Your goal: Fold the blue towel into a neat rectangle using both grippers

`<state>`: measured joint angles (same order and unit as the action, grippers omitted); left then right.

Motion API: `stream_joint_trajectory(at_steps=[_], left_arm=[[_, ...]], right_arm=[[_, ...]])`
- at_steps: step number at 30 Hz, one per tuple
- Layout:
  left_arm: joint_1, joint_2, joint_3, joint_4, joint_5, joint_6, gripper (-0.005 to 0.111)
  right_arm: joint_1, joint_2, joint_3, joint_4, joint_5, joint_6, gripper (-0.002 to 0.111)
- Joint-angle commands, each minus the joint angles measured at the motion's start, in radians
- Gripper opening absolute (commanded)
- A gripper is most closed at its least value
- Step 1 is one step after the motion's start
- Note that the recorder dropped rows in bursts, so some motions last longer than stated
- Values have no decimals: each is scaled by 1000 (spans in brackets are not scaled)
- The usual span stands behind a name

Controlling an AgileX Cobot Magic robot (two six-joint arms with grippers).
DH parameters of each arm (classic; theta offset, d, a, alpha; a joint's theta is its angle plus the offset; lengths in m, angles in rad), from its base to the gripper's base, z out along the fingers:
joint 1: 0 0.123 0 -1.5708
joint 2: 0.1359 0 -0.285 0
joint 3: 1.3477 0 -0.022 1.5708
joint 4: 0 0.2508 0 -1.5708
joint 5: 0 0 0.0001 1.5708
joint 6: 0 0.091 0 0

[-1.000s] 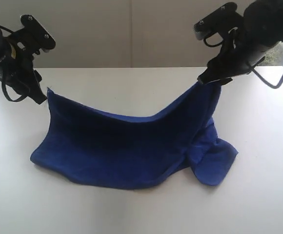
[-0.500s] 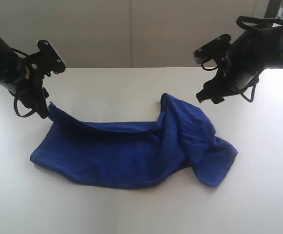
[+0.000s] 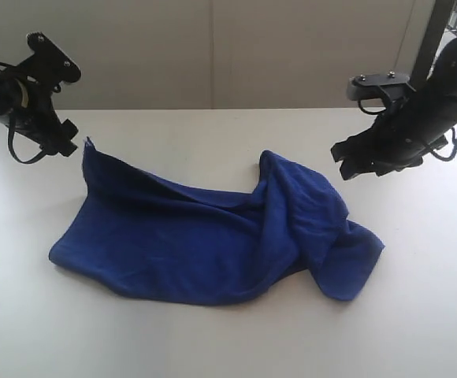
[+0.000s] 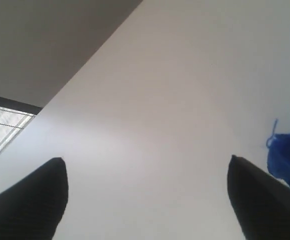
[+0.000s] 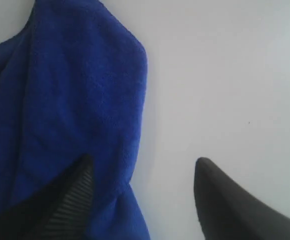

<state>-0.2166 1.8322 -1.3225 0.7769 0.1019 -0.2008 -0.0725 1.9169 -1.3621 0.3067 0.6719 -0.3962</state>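
The blue towel's bunched end [image 3: 311, 213] is lying in thick folds, so the robot's left gripper should hold the flat part's near edge [image 3: 118, 287] while the robot's right gripper pulls the folds apart.
The blue towel [image 3: 205, 244] lies crumpled in a long heap across the middle of the white table [image 3: 213, 339]. Its right end is bunched into thick folds, and its left corner [image 3: 88, 151] points up. My left gripper [image 3: 65, 146] hangs just left of that corner, open and empty. In the left wrist view the left gripper [image 4: 146, 167] has only bare table between its fingers, with a scrap of the towel [image 4: 287, 156] off to one side. My right gripper [image 3: 345, 162] hovers open to the right of the bunched end. In the right wrist view the right gripper [image 5: 142, 172] is above the edge of the towel [image 5: 70, 95], holding nothing.
A plain wall [image 3: 213, 47] runs behind the table's far edge. A dark upright post [image 3: 427, 39] stands at the back right behind the right arm. Loose black cables [image 3: 20, 153] hang under the left arm.
The right gripper let go of its corner, and that end dropped into a heap. The left gripper then opened, released its corner and moved to the left. The right arm drew off rightwards.
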Motion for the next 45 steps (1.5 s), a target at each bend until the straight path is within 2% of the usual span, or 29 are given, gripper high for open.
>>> stream_joint_trajectory(at_steps=[1,7,12,15,17,20,26,29,31,37,45], left_arm=[[4,-26,-27,-40,31,-20,88],[4,-76,-58,-44,-22,-66,88],[4,-76,-85,-39,8,-66,88],[-1,-76,-85,-100,91,-91,87],[-17,-76,-85,-218,174,-99,83],[-55,-76,-85,-397,289,-43,65],[-142,-46,-85,-777,495,335,1],[-157,11,-85,-911,577,476,1],[-157,54,-85,-955,622,502,0],[-157,146,-83,-977,729,551,0],[-157,152,44,-939,703,574,0]], right_arm=[[-59,-4,0,80,79,-76,55],[-97,-1,0,141,139,-132,55],[-97,6,0,195,159,-161,55],[-97,26,0,237,202,-203,55],[-97,44,0,253,218,-210,55],[-97,72,0,273,234,-214,55],[-97,85,2,354,270,-263,55],[-97,83,2,361,297,-279,55],[-97,83,2,361,317,-281,55],[-97,83,2,361,325,-281,55],[-97,83,3,361,325,-281,55]])
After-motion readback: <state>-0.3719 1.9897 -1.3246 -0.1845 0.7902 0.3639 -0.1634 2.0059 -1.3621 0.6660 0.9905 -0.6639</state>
